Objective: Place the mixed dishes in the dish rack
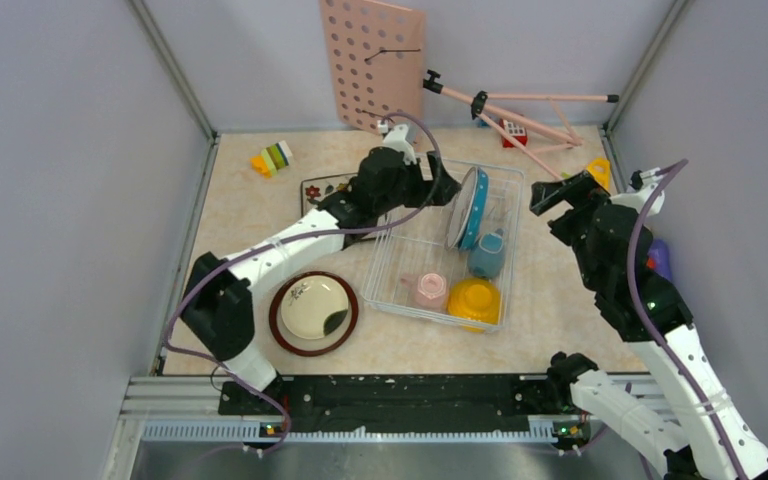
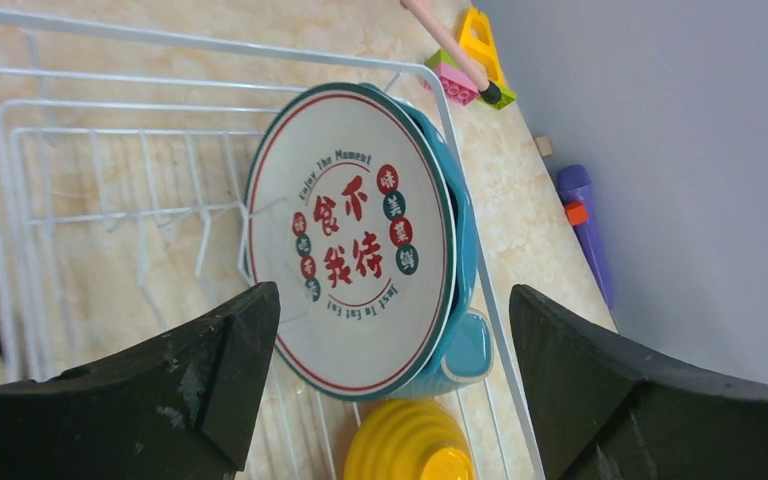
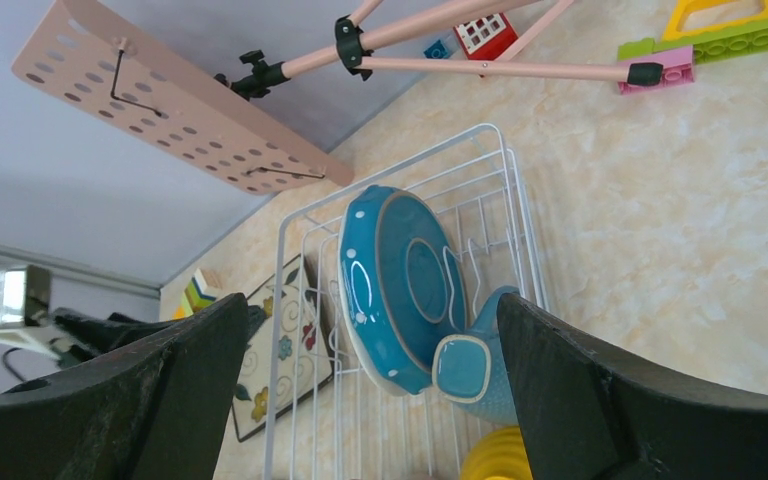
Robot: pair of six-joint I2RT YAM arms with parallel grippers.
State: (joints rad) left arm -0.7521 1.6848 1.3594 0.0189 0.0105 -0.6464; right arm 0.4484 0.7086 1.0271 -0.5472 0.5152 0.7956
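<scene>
The cream plate (image 1: pixel 316 307) sits uncovered on the brown-rimmed plate. The robot's left gripper keeps going toward the cream plate's rim (image 1: pixel 283 308) until its fingers close on that rim.
The white wire dish rack (image 1: pixel 385 250) holds the white plate with characters (image 1: pixel 457 208) on edge against the blue polka-dot plate (image 1: pixel 477 212). It also holds the blue-grey mug (image 1: pixel 486 255), pink cup (image 1: pixel 430 290) and yellow bowl (image 1: pixel 475 300). My left gripper (image 1: pixel 447 185) is open at the rack's far left; the lettered plate (image 2: pixel 350 240) stands just ahead of its empty jaws (image 2: pixel 390 380). My right gripper (image 1: pixel 560 190) hangs open and empty right of the rack, facing the blue plate (image 3: pixel 400 285). The brown-rimmed plate (image 1: pixel 313 312) and square floral plate (image 1: pixel 322 188) lie on the table.
A pink pegboard (image 1: pixel 372 60) leans on the back wall beside a fallen pink tripod (image 1: pixel 520 110). Toy blocks (image 1: pixel 273 158) lie at the back left, and others (image 1: pixel 513 130) at the back right. A purple thing (image 1: pixel 660 258) lies by the right wall.
</scene>
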